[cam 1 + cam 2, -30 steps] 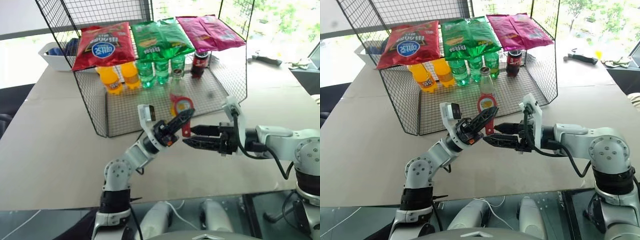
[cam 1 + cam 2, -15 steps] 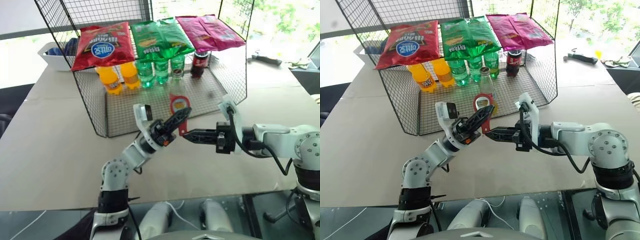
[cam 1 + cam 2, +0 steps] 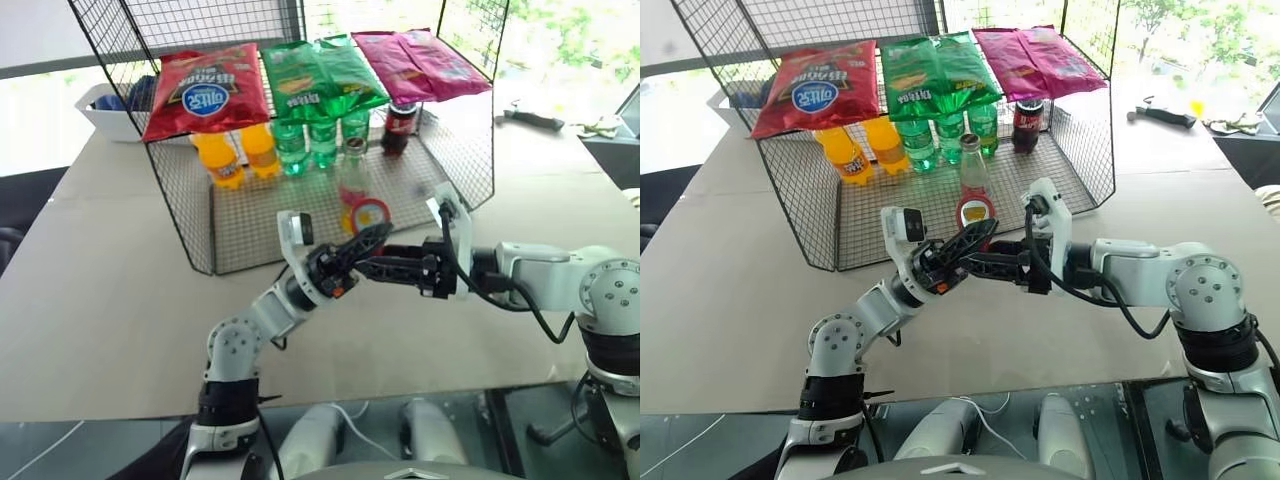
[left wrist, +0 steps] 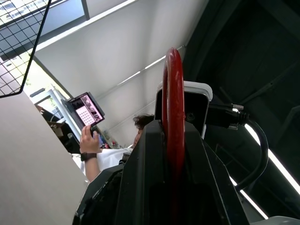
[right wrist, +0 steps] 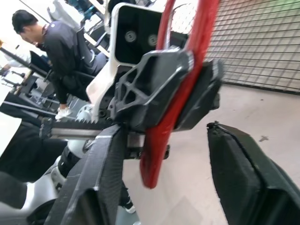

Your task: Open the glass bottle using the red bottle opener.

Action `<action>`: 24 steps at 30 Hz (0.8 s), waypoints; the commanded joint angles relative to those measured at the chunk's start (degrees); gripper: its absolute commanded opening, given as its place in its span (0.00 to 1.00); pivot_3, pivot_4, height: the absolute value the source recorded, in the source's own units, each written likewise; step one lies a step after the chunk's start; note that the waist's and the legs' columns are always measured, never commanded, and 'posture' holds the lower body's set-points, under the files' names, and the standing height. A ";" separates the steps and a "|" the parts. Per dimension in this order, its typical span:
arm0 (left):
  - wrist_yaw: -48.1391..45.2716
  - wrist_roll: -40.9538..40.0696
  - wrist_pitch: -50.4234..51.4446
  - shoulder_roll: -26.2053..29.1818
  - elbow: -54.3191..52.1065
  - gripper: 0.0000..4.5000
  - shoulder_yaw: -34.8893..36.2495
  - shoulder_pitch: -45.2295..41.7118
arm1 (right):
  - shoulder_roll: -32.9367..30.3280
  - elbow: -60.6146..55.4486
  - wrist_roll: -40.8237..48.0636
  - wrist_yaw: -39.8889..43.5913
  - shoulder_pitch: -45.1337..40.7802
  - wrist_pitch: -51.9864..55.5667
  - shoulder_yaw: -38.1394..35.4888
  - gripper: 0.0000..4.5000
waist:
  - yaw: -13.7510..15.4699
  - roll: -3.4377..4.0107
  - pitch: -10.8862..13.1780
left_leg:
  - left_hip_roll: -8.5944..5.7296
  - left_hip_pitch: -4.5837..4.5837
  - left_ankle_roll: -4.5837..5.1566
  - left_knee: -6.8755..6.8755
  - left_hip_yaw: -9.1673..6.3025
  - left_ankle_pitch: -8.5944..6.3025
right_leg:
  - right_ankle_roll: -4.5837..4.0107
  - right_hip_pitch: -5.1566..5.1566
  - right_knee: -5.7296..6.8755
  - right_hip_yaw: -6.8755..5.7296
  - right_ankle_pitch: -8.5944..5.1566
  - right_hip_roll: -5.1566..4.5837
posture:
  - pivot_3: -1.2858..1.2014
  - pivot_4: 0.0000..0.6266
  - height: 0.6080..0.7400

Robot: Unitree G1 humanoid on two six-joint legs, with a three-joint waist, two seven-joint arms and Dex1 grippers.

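I should line up my right gripper with the handle's lower end (image 5: 151,173) before I close it, because the red bottle opener's handle (image 5: 164,131) slants across my open right gripper.
My left gripper (image 3: 371,238) is shut on the red bottle opener (image 3: 368,213) and holds it upright above the table. The oval ring head sticks up past the fingertips. Seen edge-on, the red bottle opener (image 4: 172,93) sits between the left fingers (image 4: 140,178). My right gripper (image 3: 362,265) reaches in from the right and is open. Its fingers (image 5: 93,187) stand either side of the opener's handle (image 5: 154,154) with gaps showing. The glass bottle (image 3: 972,165) stands upright in the wire basket just behind the opener, its cap on.
The wire basket (image 3: 250,215) holds orange bottles (image 3: 222,158), green bottles (image 3: 305,145), a dark bottle (image 3: 398,128) and snack bags (image 3: 205,92) on top. A white bin (image 3: 105,112) sits far left. A person (image 5: 56,42) is nearby.
My right gripper has moved left until its fingers straddle the opener's handle under the left gripper. The left gripper has kept its hold in place.
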 commanded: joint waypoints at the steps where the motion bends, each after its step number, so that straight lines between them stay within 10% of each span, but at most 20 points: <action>1: -0.88 -0.55 -0.20 -0.22 -1.13 0.00 -0.01 -0.20 | -0.66 -0.81 1.39 -0.40 -0.53 -1.46 -0.47 0.55 | 0.00 0.00 0.00 | 0.00 0.00 0.00 0.00 0.00 0.00 | 0.00 0.00 0.00 0.00 0.00 0.00 | 0.52 0.24 1.00; 24: -1.82 -0.60 -0.23 -0.25 -1.04 0.00 0.17 -0.19 | -5.05 -0.23 7.17 0.75 -0.73 -1.86 2.10 0.55 | 0.07 -0.02 0.02 | 0.01 -0.03 0.02 -0.01 0.01 -0.01 | 0.00 0.00 -0.05 -0.01 0.00 0.00 | 0.52 0.24 1.00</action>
